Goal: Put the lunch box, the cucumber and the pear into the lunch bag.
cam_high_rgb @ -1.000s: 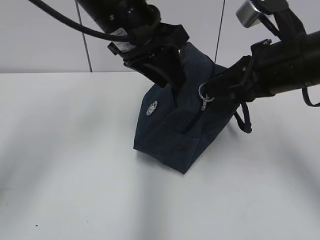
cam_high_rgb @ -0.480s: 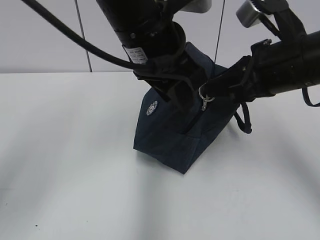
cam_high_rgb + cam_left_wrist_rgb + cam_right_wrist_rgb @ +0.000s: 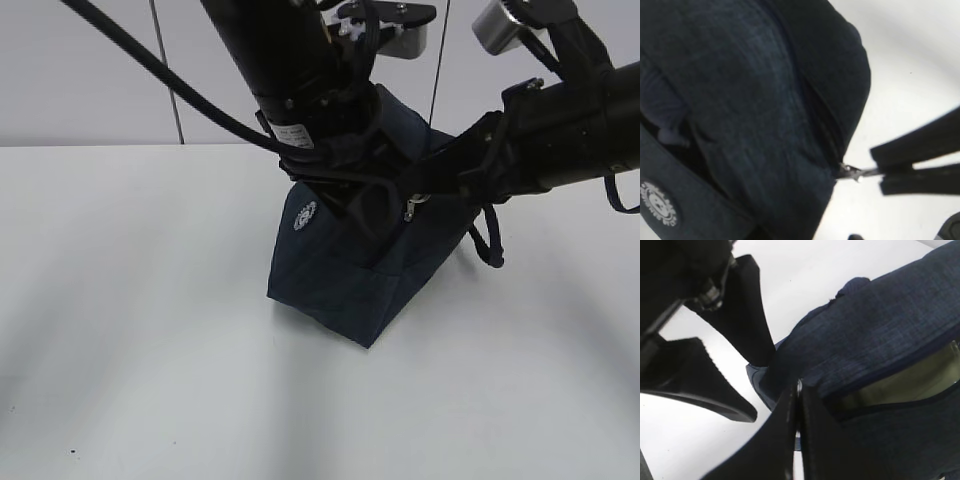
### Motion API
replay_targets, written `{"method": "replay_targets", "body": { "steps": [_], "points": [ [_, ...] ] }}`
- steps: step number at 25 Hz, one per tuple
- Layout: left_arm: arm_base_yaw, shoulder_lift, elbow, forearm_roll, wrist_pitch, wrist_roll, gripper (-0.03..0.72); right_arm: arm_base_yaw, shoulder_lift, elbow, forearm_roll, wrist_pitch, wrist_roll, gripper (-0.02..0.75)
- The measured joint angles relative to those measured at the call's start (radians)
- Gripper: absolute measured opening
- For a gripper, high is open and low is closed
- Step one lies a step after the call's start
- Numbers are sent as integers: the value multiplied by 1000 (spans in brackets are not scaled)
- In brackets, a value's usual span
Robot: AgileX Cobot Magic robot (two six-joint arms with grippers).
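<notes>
My fingers are yet to pull the lunch bag's fabric, and the soft sides [image 3: 408, 262] slant and crease toward the peaked top. The whole lunch bag [image 3: 345, 255] will drag along and change shape when I pull.
The navy lunch bag [image 3: 350, 270] stands on the white table, its zipper partly open. My right gripper [image 3: 425, 192] is shut on the metal zipper pull [image 3: 854, 173] at the bag's top right; the shut fingers [image 3: 790, 440] show edge-on in the right wrist view. Through the open slit shows a pale green surface [image 3: 905, 382], the lunch box lid inside the bag. My left gripper [image 3: 757, 387] stands open over the bag, beside the zipper pull. The cucumber and the pear are out of view.
A strap handle [image 3: 485, 240] hangs off the bag's right side. White table [image 3: 150, 350] lies in front and to the left. A grey panelled wall [image 3: 90, 70] runs behind.
My left arm has swung right and lower over the bag's top, now covering part of the zipper pull. The right gripper and the bag have stayed in place.
</notes>
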Motion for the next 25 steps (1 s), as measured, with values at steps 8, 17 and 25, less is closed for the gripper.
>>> {"method": "replay_targets", "body": {
  "steps": [8,17,25],
  "points": [
    [-1,56,0,62,-7,-11,118,0,0,0,0,0,0,6],
    [-1,58,0,111,-10,-30,-3,0,0,0,0,-28,0,6],
    [-1,58,0,152,14,-52,-5,0,0,-10,8,-52,0,6]
  ]
}}
